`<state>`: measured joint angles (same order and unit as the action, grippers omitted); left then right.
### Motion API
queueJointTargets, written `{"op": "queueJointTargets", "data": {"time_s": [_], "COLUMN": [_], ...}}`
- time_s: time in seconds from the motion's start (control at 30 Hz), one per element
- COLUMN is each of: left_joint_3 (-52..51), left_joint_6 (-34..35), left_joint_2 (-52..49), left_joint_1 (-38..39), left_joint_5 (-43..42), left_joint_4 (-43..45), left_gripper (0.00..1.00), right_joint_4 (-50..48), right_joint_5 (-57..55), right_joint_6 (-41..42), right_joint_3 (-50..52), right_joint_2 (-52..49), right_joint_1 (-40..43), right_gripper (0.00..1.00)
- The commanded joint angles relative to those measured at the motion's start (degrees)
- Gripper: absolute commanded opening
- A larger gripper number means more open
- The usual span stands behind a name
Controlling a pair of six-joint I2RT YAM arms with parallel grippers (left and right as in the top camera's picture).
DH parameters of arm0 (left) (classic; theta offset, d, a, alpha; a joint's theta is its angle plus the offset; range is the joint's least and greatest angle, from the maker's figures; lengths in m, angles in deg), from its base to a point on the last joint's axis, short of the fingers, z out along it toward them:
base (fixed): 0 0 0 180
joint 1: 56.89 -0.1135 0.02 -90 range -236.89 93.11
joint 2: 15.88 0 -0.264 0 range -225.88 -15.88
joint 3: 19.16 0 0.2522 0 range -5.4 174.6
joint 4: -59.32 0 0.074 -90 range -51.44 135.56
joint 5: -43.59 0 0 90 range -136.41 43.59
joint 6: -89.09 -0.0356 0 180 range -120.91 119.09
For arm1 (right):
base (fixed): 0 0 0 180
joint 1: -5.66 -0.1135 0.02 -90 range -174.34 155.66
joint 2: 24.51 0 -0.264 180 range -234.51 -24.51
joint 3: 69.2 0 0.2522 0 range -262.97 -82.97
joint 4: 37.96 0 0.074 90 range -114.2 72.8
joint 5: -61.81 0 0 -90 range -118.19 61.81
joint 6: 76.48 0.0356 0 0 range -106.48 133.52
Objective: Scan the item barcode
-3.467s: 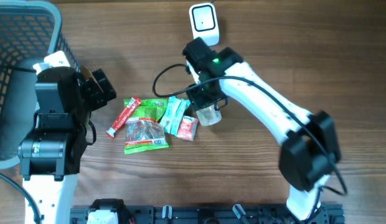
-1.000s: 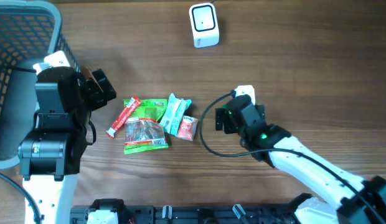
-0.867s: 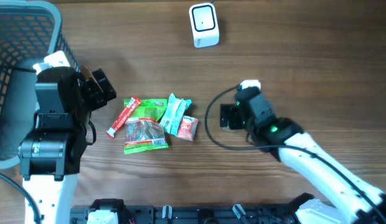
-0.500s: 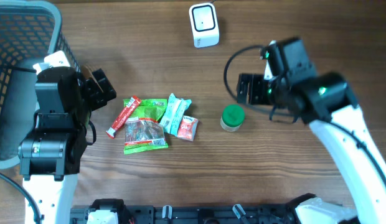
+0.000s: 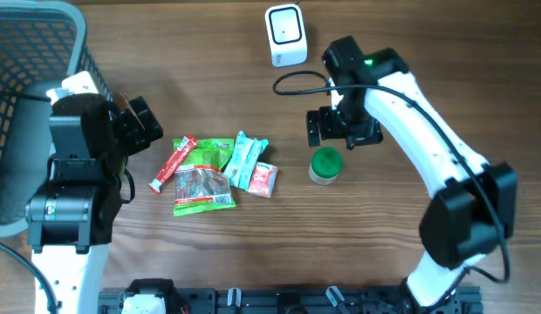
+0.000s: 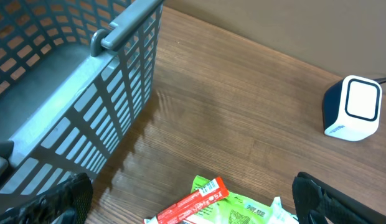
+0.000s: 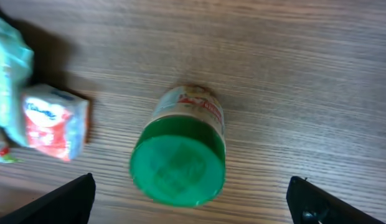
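The jar shows the red-and-white side of its label (image 7: pixel 198 103) and hides the barcode. Next, I take hold of the green lid (image 5: pixel 326 162) with my right gripper and turn the jar first.
A small jar with a green lid (image 5: pixel 325 166) stands upright on the wooden table, right of the snack packets. Its red-and-white label (image 7: pixel 202 107) shows below the lid (image 7: pixel 178 167) in the right wrist view. My right gripper (image 5: pixel 343 136) hangs open just behind and above the jar, and its fingertips (image 7: pixel 67 200) stand wide on either side without touching it. The white barcode scanner (image 5: pixel 285 35) sits at the table's far edge. My left gripper (image 5: pixel 145 122) is open and empty, left of the packets, with the red stick packet (image 6: pixel 192 203) on the table below it.
A pile of snack packets (image 5: pixel 214 173) lies mid-table, with a red-and-white sachet (image 7: pixel 55 121) nearest the jar. A grey plastic basket (image 5: pixel 30 52) stands at the far left, its wall (image 6: pixel 87 106) close to my left gripper. The scanner (image 6: pixel 353 109) also shows in the left wrist view.
My right arm has moved left and is coming back in over the jar. The jar, under my right gripper a second ago, now stands clear of it. The left arm is still.
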<state>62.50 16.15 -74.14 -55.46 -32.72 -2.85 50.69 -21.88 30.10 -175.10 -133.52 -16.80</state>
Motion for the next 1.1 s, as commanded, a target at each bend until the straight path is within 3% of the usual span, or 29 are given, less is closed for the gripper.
{"op": "queueJointTargets", "data": {"time_s": [0.0,0.37,0.53,0.87,1.07], "left_joint_3": [0.8,0.8,0.8,0.8,0.8], "left_joint_6": [-0.3,-0.3,-0.3,-0.3,-0.3], "left_joint_2": [0.0,0.0,0.0,0.0,0.0], "left_joint_1": [-0.3,-0.3,-0.3,-0.3,-0.3], "left_joint_5": [0.5,0.5,0.5,0.5,0.5], "left_joint_4": [0.1,-0.3,-0.3,-0.2,-0.3], "left_gripper": [1.00,1.00,1.00,1.00,1.00], "right_joint_4": [0.1,-9.2,-12.8,-11.6,-10.1], "right_joint_5": [1.2,1.3,1.3,1.0,1.0], "right_joint_6": [-4.5,-6.8,-7.4,-10.6,-8.6], "right_joint_3": [0.3,10.4,11.8,11.8,11.8], "right_joint_2": [-4.0,-5.1,-5.1,-5.1,-5.1], "right_joint_1": [-0.2,-0.5,-1.2,-1.2,-1.2], "right_gripper": [0.97,0.93,0.84,0.83,0.76]}}
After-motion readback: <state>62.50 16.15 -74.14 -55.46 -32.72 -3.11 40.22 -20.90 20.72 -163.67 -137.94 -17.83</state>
